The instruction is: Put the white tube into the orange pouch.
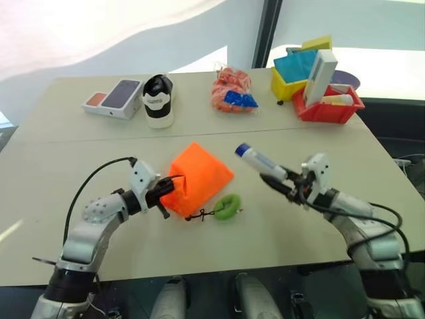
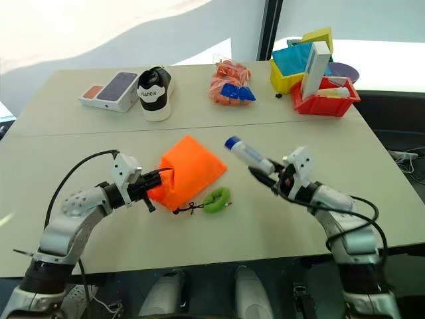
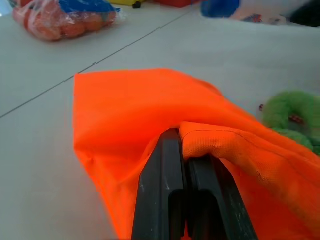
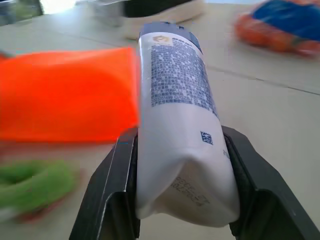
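The orange pouch's opening edge (image 1: 179, 201) is turned away from the white tube's blue cap. My left gripper should raise the pouch's edge and swing it toward the tube's cap (image 1: 243, 150).
The orange pouch (image 1: 198, 176) lies on the table at its middle, one edge lifted. My left gripper (image 1: 170, 186) is shut on that edge, and the fabric folds over the black fingers (image 3: 170, 200). The pouch's dark cord ends in a green ring (image 1: 227, 207) beside it. My right gripper (image 1: 280, 181) is shut on the crimped end of the white tube (image 1: 260, 160), held above the table to the right of the pouch. The tube's blue cap points toward the pouch (image 4: 65, 100), and the tube (image 4: 175, 125) sits between the two black jaws.
At the back stand a phone box (image 1: 114, 98), a black and white shoe (image 1: 158, 100), an orange mesh bag (image 1: 232, 90), a yellow bin (image 1: 292, 76) and a red bin (image 1: 329, 103) with a white box in it. A seam runs across the table behind the pouch.
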Tool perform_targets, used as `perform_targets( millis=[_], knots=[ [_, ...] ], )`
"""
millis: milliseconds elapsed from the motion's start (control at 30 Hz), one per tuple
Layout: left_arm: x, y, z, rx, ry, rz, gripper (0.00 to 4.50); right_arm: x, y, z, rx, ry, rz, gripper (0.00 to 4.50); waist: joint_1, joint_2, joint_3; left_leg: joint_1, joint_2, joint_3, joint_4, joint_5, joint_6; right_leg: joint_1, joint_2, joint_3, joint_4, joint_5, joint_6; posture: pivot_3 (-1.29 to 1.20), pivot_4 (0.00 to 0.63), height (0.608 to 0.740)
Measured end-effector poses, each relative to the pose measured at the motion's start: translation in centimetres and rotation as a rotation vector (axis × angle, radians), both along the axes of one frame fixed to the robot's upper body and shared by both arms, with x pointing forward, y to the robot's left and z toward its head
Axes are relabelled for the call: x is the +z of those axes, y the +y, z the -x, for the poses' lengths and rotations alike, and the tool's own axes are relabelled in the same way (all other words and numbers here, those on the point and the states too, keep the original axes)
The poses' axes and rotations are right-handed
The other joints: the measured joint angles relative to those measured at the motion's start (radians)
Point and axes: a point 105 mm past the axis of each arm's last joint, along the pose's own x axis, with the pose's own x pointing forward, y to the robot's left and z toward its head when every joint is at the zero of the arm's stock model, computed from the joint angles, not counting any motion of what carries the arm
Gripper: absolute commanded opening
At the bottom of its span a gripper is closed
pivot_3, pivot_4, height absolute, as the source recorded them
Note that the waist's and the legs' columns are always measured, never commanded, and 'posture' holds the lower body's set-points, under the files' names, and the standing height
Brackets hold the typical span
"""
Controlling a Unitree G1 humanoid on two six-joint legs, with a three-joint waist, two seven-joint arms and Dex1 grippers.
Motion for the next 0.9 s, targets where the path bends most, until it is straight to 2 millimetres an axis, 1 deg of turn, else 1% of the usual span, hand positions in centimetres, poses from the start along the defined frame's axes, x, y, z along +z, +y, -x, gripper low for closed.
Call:
perform_targets(
  millis=[67, 100, 200, 267, 400, 533, 667, 833, 900],
  knots=[
    [0.6, -0.4, -0.5, -0.031, 0.036, 0.021, 0.0, -0.3, 2.5, 2.4, 0.136, 0.063, 0.0, 1.52, -0.001, 0.0, 0.0, 0.0, 0.0, 0.0, 0.001, 0.0, 0.0, 0.0, 0.001, 0.0, 0.0, -0.003, -0.001, 0.0, 0.15, 0.74],
    [1.0, -0.7, -0.8, -0.046, 0.043, 0.025, 0.0, -0.4, 3.5, 3.2, 0.184, 0.083, 0.0, 1.52, -0.002, 0.0, 0.0, 0.0, 0.0, 0.0, 0.001, 0.0, 0.0, 0.0, 0.001, 0.0, 0.0, -0.003, -0.001, 0.0, 0.15, 0.74],
    [2.0, -1.5, -1.2, -0.09, 0.058, 0.027, 0.0, -0.9, 5.3, 4.5, 0.252, 0.116, 0.029, 1.52, 0.001, -0.001, 0.0, 0.0, -0.001, 0.0, 0.002, 0.0, 0.0, 0.001, 0.0, 0.0, -0.001, -0.003, -0.002, 0.0, 0.15, 0.74],
    [2.4, -2.0, -1.7, -0.106, 0.065, 0.02, 0.0, -1.4, 5.9, 4.6, 0.254, 0.131, 0.044, 1.52, 0.004, -0.001, 0.0, 0.0, -0.001, 0.0, 0.002, 0.0, 0.0, 0.001, 0.0, 0.0, -0.001, -0.003, -0.002, 0.0, 0.15, 0.74],
    [3.7, -4.1, -2.5, -0.154, 0.056, 0.035, 0.0, -1.6, 6.1, 4.6, 0.255, 0.137, 0.059, 1.52, 0.006, -0.002, 0.0, -0.002, -0.002, 0.0, 0.002, 0.0, 0.0, 0.001, -0.001, 0.0, -0.003, -0.002, 0.0, 0.0, 0.15, 0.74],
    [4.5, -5.7, -3.1, -0.182, 0.062, 0.03, 0.0, -1.5, 5.9, 4.6, 0.255, 0.138, 0.065, 1.52, 0.003, -0.002, 0.0, -0.002, -0.002, 0.0, 0.001, 0.0, 0.0, 0.0, -0.001, 0.0, -0.002, 0.0, 0.001, 0.0, 0.15, 0.74],
    [5.2, -7.5, -3.4, -0.221, 0.07, 0.036, 0.0, -0.9, 5.7, 4.8, 0.274, 0.119, 0.069, 1.52, 0.004, -0.002, 0.0, -0.001, -0.002, -0.001, 0.001, 0.0, 0.0, 0.0, 0.0, -0.001, -0.002, -0.001, 0.002, 0.0, 0.15, 0.74],
    [7.3, -9.8, -3.4, -0.272, 0.036, 0.071, 0.0, 0.0, 5.5, 5.1, 0.275, 0.097, 0.054, 1.52, 0.005, -0.002, 0.0, -0.002, -0.002, -0.001, 0.001, 0.0, 0.0, 0.0, -0.001, -0.001, -0.002, -0.001, 0.003, 0.0, 0.15, 0.74],
    [7.8, -10.4, -3.4, -0.282, 0.028, 0.073, 0.0, 0.4, 5.3, 5.1, 0.266, 0.083, 0.046, 1.52, 0.005, -0.002, 0.0, -0.002, -0.002, -0.001, 0.001, 0.0, 0.0, 0.0, -0.001, -0.001, -0.002, -0.001, 0.003, 0.0, 0.15, 0.74]
  ],
)
